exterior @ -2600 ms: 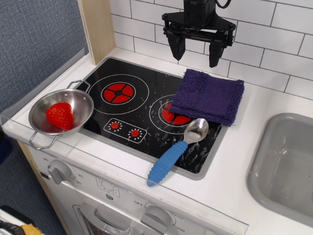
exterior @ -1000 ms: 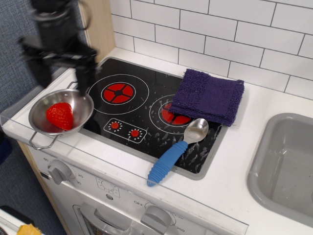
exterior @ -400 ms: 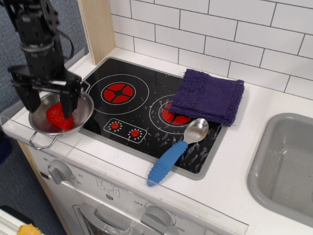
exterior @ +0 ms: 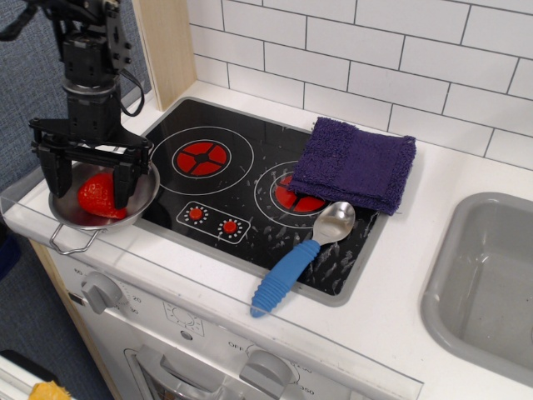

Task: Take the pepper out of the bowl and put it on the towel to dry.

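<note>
The bowl [exterior: 142, 194] should be empty when I lift the red strawberry out, because only plain steel [exterior: 71, 206] shows around the strawberry.
The red strawberry [exterior: 97, 195] lies in the steel bowl [exterior: 143, 197] at the left edge of the counter, beside the stove. My gripper [exterior: 92, 190] hangs straight over the bowl, open, with one finger on each side of the strawberry and its tips down inside the bowl. I cannot tell whether the fingers touch the strawberry. The dark purple towel [exterior: 355, 164] lies folded over the right rear of the stove top, nothing on it.
A blue-handled metal spoon [exterior: 301, 256] lies on the stove's front right, just before the towel. The black stove top [exterior: 233, 179] has two red burners. A grey sink [exterior: 490, 279] is at the far right. A tiled wall stands behind, a wooden post [exterior: 166, 46] at the back left.
My gripper swung from above the towel across to the left and came down over the bowl. In the last moment it shifted slightly right and lower around the strawberry.
</note>
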